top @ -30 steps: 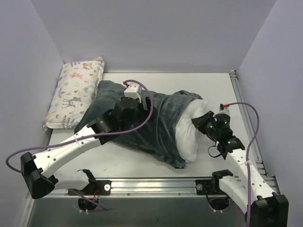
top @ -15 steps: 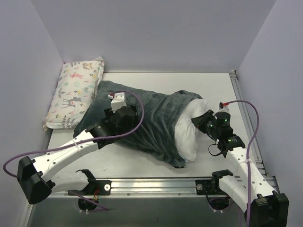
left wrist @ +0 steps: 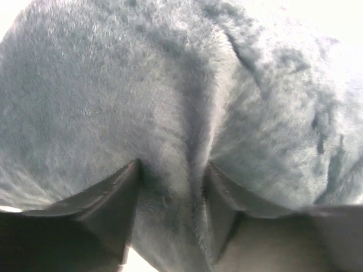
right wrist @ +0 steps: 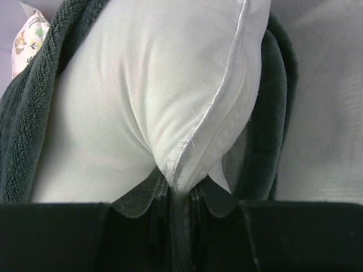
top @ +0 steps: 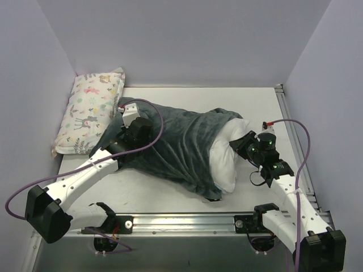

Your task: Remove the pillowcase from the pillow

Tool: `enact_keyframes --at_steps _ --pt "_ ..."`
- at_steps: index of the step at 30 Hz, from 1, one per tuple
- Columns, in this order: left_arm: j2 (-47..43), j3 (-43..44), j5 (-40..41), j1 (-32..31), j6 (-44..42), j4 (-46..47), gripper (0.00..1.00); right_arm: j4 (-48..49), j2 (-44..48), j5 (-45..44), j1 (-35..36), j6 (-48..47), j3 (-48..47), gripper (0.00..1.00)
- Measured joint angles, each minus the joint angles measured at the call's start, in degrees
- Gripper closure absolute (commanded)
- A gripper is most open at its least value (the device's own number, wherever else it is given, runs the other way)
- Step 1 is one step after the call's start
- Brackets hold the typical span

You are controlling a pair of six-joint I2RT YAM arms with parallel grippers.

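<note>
My right gripper should pull the white pillow toward the side bar (top: pixel 291 120), away from my left gripper, because the pillowcase (top: pixel 186 143) lies loose over most of the pillow.
The plush dark grey-teal pillowcase (top: pixel 181 141) lies across the middle of the table, still over most of the white pillow (top: pixel 227 153), whose right end sticks out of its open mouth. My left gripper (top: pixel 127 126) sits at the pillowcase's far left end, open, its fingers apart around a fold of the plush fabric (left wrist: pixel 170 198). My right gripper (top: pixel 241 144) is shut on the seamed edge of the pillow (right wrist: pixel 181 164) at its exposed right end, with the pillowcase (right wrist: pixel 28 130) bunched around it on both sides.
A smaller pastel animal-print pillow (top: pixel 91 110) lies along the left wall at the back. A metal rail (top: pixel 187 222) runs along the near edge, another (top: pixel 292 141) down the right side. Purple walls enclose the table.
My left arm has moved left across the pillowcase to its left end. The right gripper has kept its hold on the pillow.
</note>
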State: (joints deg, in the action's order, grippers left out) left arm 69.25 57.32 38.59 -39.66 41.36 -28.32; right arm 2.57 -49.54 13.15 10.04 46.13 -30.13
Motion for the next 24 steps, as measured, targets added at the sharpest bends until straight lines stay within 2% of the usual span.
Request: enact_keyframes --at_steps 1,2,3,7,12,16,19,22,24 --pt "0.42 0.0 -0.57 0.74 0.04 0.7 0.88 -0.17 -0.04 0.04 -0.02 -0.02 -0.26 1.0" --pt "0.83 0.04 -1.01 1.44 -0.63 1.2 0.97 -0.46 -0.07 0.26 -0.13 0.0 -0.63 1.0" --pt "1.14 0.04 -1.44 2.01 -0.9 1.7 1.0 -0.85 -0.09 0.5 -0.28 -0.02 -1.11 1.0" --pt "1.86 1.33 -2.6 4.52 -1.73 1.97 1.0 -2.47 -0.07 2.99 -2.95 0.09 -3.17 1.0" --pt "1.86 4.92 -3.87 8.57 -2.62 1.99 1.0 -4.94 -0.07 11.91 -13.33 1.38 -5.33 1.0" --pt "1.88 5.88 -4.22 15.85 -3.5 1.66 1.0 -8.2 -0.15 17.9 -22.71 2.25 -8.59 1.0" --pt "2.4 5.75 -8.09 22.29 -3.02 1.25 1.0 -9.35 -0.98 23.74 -28.37 3.3 -10.58 1.0" --pt "3.56 5.22 -13.2 27.02 -2.58 1.25 1.0 -10.23 -2.08 27.65 -30.36 3.72 -11.28 1.0" --pt "4.72 5.05 -14.93 27.69 -2.56 1.25 1.0 -10.71 -2.69 28.44 -30.32 3.48 -11.28 1.0"
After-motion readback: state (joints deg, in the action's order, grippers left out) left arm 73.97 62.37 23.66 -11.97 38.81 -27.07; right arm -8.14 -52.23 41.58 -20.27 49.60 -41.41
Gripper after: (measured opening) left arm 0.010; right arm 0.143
